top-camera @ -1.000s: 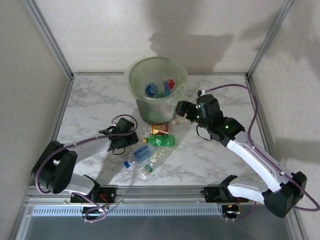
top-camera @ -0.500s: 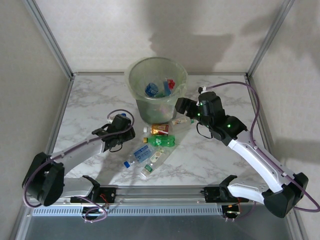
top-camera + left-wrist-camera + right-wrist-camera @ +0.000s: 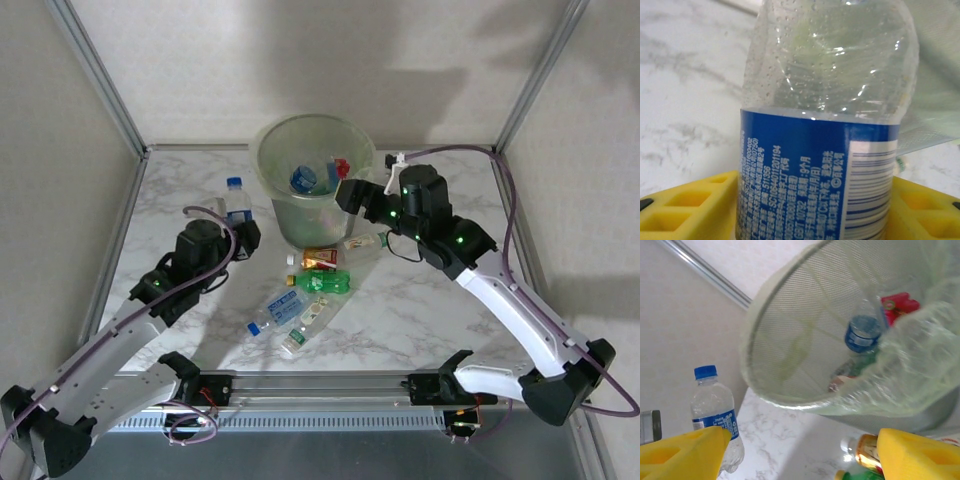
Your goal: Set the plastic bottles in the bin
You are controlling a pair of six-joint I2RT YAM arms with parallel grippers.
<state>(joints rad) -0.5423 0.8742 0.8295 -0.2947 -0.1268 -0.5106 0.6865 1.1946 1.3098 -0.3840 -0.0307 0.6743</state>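
Observation:
With the held bottle (image 3: 238,206) upright and its blue cap clear above my left gripper, my right gripper carries on toward the blue cap (image 3: 234,183) and closes around it.
My left gripper (image 3: 244,232) is shut on a clear plastic bottle (image 3: 236,202) with a blue cap and blue label. It holds the bottle upright above the table, left of the bin (image 3: 270,190). In the left wrist view the blue label (image 3: 810,175) sits between my yellow fingers (image 3: 685,210). The pale-green bin has bottles inside, one blue-labelled (image 3: 303,178) and one red (image 3: 342,168). My right gripper (image 3: 352,196) hangs open at the bin's right side with nothing in it. From the right wrist view I see into the bin (image 3: 790,330) and across to the held bottle (image 3: 715,412).
Loose bottles lie in front of the bin: brown-labelled (image 3: 320,258), green (image 3: 326,282), blue-labelled (image 3: 280,310), a white-labelled one (image 3: 306,330) and a clear one (image 3: 364,242). Metal frame posts and walls close in the marble table (image 3: 430,310) at the back and sides.
My left arm has swung back and left from the pile, lifting the blue-capped bottle up beside the bin. The right gripper has risen slightly toward the bin's rim.

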